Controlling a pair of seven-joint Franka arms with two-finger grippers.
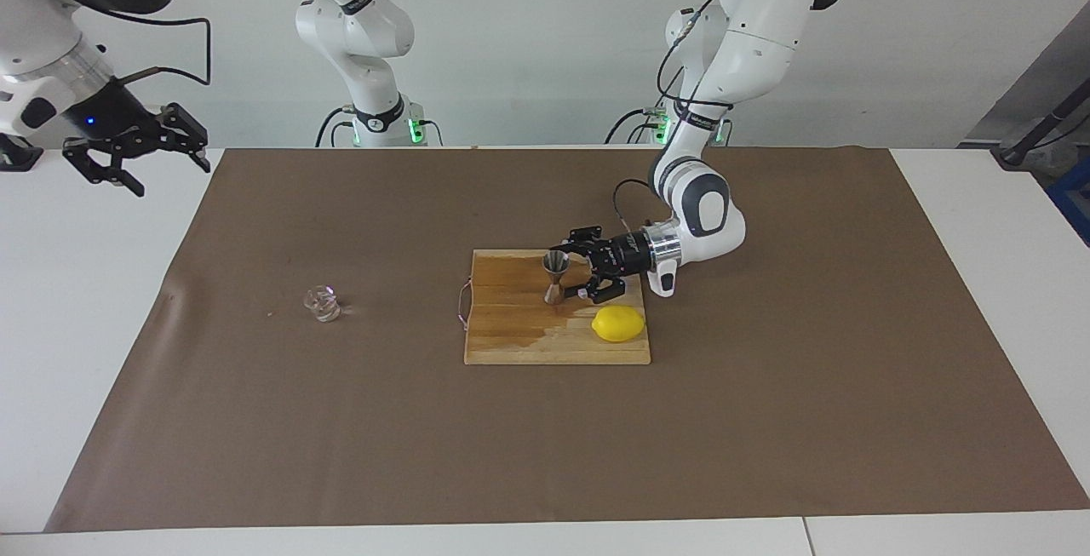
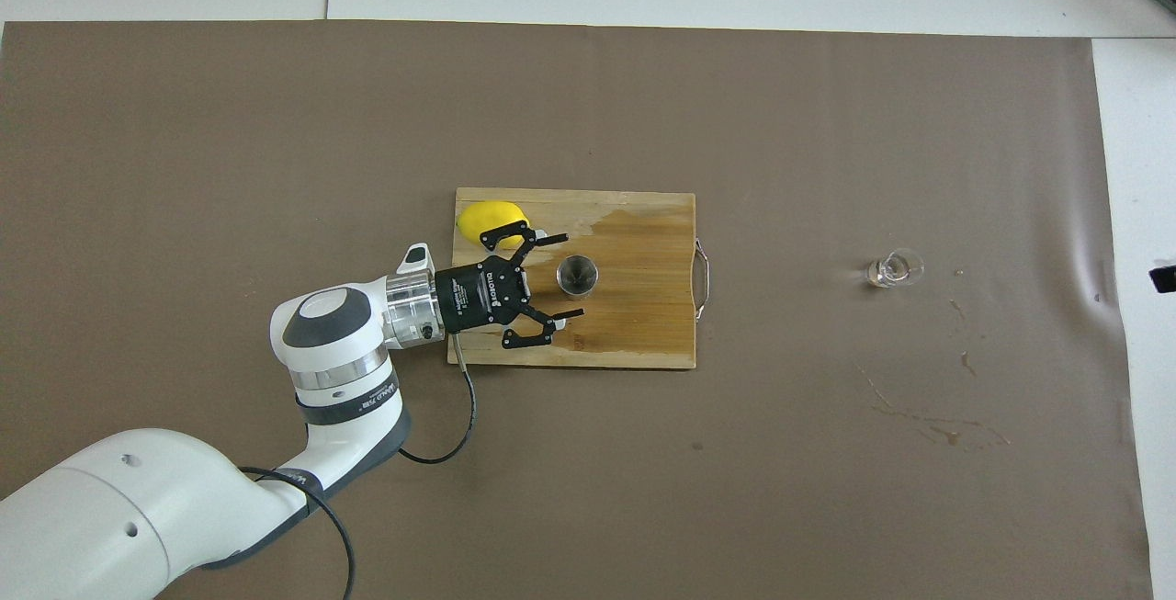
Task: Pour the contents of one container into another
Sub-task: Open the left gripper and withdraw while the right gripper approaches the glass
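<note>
The clear glass cup [image 2: 895, 268] will drip onto the brown paper when the robot carries it, because wet drops and spill marks [image 2: 956, 309] dot the paper near the cup.
The steel jigger [image 1: 554, 276] [image 2: 578, 274] stands upright on the wooden cutting board [image 1: 511, 339] [image 2: 643, 329]. My left gripper [image 1: 567, 272] [image 2: 571, 276] lies low over the board and is open. Its fingertips stand on either side of the jigger, apart from it. The small clear glass cup [image 1: 322, 303] [image 2: 894, 269] sits on the brown paper toward the right arm's end of the table, with no gripper near it. My right gripper [image 1: 169, 178] hangs open and empty over the white table top at that end.
A yellow lemon [image 1: 618, 323] [image 2: 485, 217] lies on the board's corner beside the left gripper. Part of the board looks darker and wet. Spill marks [image 2: 932, 425] stain the paper nearer to the robots than the cup.
</note>
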